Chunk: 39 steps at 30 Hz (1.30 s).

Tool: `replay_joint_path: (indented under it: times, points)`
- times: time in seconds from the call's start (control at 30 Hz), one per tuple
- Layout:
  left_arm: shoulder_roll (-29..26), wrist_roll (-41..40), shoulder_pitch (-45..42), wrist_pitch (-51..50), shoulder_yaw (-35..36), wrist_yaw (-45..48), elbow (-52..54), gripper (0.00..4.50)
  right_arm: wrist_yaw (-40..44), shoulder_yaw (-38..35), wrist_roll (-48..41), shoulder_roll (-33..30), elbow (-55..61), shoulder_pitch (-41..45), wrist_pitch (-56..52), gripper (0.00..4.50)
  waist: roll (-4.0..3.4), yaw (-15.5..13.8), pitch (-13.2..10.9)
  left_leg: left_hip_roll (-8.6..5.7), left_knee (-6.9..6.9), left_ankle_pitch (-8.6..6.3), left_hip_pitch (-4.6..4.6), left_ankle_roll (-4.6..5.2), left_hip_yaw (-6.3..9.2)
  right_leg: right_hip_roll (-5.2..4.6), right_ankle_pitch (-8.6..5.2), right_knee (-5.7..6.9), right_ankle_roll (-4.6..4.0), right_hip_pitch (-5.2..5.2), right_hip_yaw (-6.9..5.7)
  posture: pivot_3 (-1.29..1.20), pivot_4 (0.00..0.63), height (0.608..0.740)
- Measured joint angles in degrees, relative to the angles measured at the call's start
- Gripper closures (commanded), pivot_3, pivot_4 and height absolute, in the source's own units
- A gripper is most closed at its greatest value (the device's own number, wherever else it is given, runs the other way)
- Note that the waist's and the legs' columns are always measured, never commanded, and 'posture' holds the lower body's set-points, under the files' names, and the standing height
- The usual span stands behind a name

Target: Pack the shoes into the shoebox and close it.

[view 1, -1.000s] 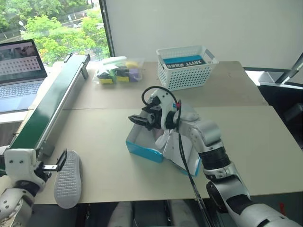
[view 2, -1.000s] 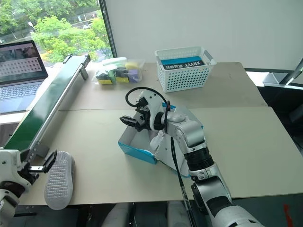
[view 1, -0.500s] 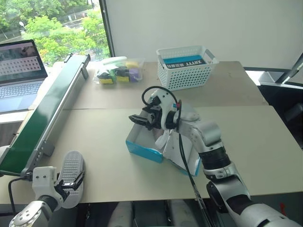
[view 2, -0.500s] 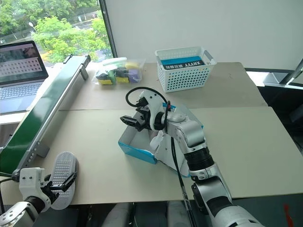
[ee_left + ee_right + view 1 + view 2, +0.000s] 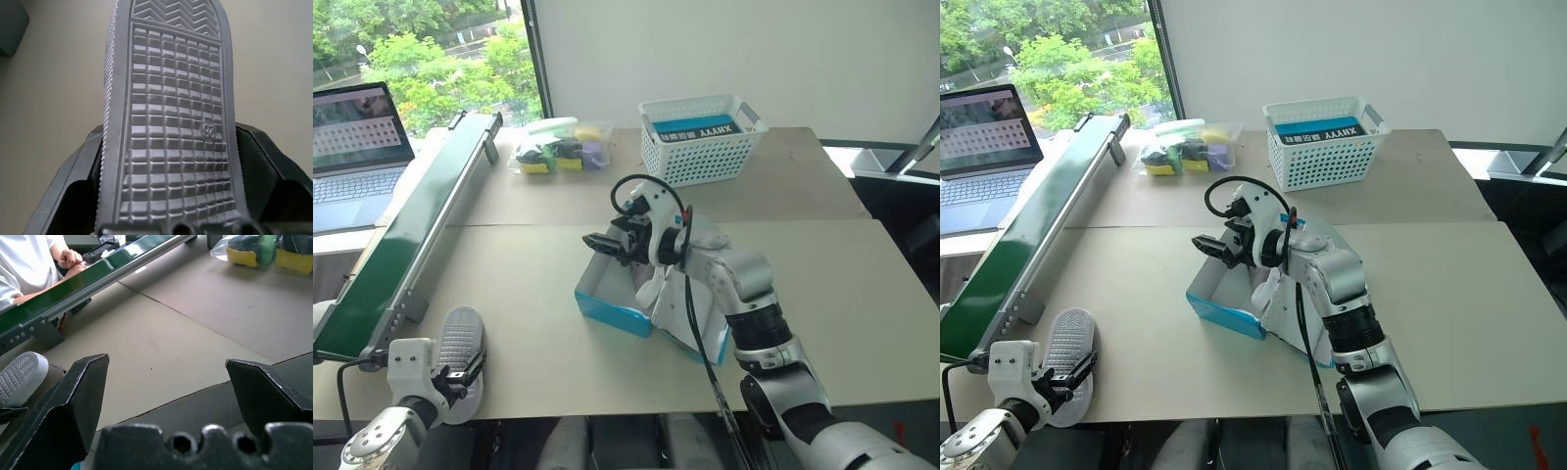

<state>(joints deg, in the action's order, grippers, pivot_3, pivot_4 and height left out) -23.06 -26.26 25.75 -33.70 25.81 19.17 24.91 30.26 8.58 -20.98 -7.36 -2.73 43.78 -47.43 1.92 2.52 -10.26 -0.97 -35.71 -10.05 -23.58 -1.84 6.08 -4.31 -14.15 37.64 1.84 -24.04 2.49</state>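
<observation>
My gripper will lower the greyish-brown shoe (image 5: 462,363), and the shoe will fit in on its side because a gap (image 5: 610,282) runs beside the white sole in the blue shoebox.
One shoe (image 5: 458,343) lies sole up at the table's front left corner, its pale ribbed sole (image 5: 171,112) facing me. My left gripper (image 5: 460,371) is at its near end, shut on the shoe, with black fingers (image 5: 80,171) pressed against both sides of the sole. The blue shoebox (image 5: 607,310) stands open in the middle of the table, white inside, with the other white-soled shoe (image 5: 651,284) in it. My right gripper (image 5: 615,245) hovers over the box's far left edge, open, with nothing between its fingers (image 5: 73,401).
A long green conveyor (image 5: 411,225) runs along the left side, with a laptop (image 5: 352,147) beyond it. A white lattice basket (image 5: 700,137) and a clear bag of coloured items (image 5: 558,152) sit at the back. A person in a white shirt (image 5: 24,264) sits behind the conveyor.
My left arm has sunk to the table's front edge, and its fingers have closed in on the shoe's near end. The right arm has not moved.
</observation>
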Motion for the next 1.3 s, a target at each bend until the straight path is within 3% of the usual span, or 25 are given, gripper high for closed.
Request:
replay_joint_path:
  times: [0.07, 0.27, 0.43, 0.6, 0.83, 1.3]
  points:
    - [0.4, -0.4, -0.4, 0.0, 0.1, -0.1, 0.2, 2.24, 0.0, 0.0, 0.0, 0.0, 0.0, 0.0, 0.0, 0.00, -0.03, -0.1, 0.0, 0.00, -0.01, 0.00, 0.01, 0.00, 0.00, 0.00, 0.00, 0.00, 0.00, 0.01, 0.00, 0.00, 0.150, 0.729]
    - [5.5, -5.7, -7.0, -0.3, 1.8, -3.3, 1.7, 2.24, 0.0, 0.0, -0.3, 0.1, 0.0, 0.0, -0.7, 0.00, 0.03, -0.2, 0.0, 0.00, -0.08, 0.00, -0.05, 0.00, 0.01, 0.00, 0.01, -0.02, 0.01, 0.02, -0.02, 0.00, 0.150, 0.729]
    - [12.0, -22.3, -14.4, -0.1, 4.2, -5.7, 7.8, 2.24, -0.5, -2.4, -3.5, 2.7, -0.5, 0.1, -6.1, 0.00, 0.05, 0.0, 0.0, -0.01, -0.09, 0.00, -0.17, 0.00, 0.02, -0.01, 0.04, 0.01, 0.02, -0.03, -0.01, 0.00, 0.150, 0.729]
    - [12.1, -31.7, -16.6, -1.3, -0.1, -5.7, 11.4, 2.24, -0.3, -9.7, -12.8, 5.7, -3.0, 2.7, -19.6, 0.00, 0.05, 0.1, 0.0, -0.02, -0.10, 0.00, -0.15, 0.01, 0.02, 0.02, 0.04, 0.03, 0.02, 0.00, 0.00, 0.00, 0.150, 0.729]
    - [9.4, -30.5, -20.0, -2.5, -8.7, -6.0, 10.4, 2.24, -2.0, -16.5, -21.5, 9.1, -3.4, 9.7, -36.2, 0.00, 0.03, 0.2, 0.0, -0.02, -0.12, 0.01, -0.15, 0.02, 0.02, 0.08, 0.04, 0.04, 0.02, -0.01, 0.00, 0.00, 0.150, 0.729]
    - [8.5, -27.8, -21.0, -1.6, -12.1, -5.6, 7.9, 2.24, -7.9, -16.5, -21.8, 12.5, -3.0, 11.8, -36.9, 0.00, 0.03, 0.1, 0.0, -0.02, -0.11, 0.00, -0.17, 0.02, 0.02, 0.07, 0.03, 0.04, 0.03, -0.04, 0.00, 0.00, 0.150, 0.729]
